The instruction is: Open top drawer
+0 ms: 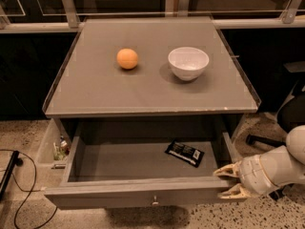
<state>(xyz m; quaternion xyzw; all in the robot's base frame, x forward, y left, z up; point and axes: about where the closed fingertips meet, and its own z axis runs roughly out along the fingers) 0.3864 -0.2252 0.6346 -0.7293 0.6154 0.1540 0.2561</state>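
Note:
I can reach only the end of the top drawer's front with my fingers, so next I open them wider, straddle the front's top edge and pull the drawer farther.
The top drawer is a wide grey drawer with a small round metal knob at its centre. It stands pulled well out, showing its grey tray interior. My gripper is at the right end of the drawer front, with the white arm behind it at the right edge. Its two pale fingers are partly closed. The upper one reaches the drawer's right wall, the lower one the front's right end. They hold the drawer front's right end.
A black packet lies in the drawer at the back right. An orange and a white bowl sit on the grey cabinet top. Small bottles stand in a side pocket on the left. A black cable lies on the floor, and a chair base stands to the right.

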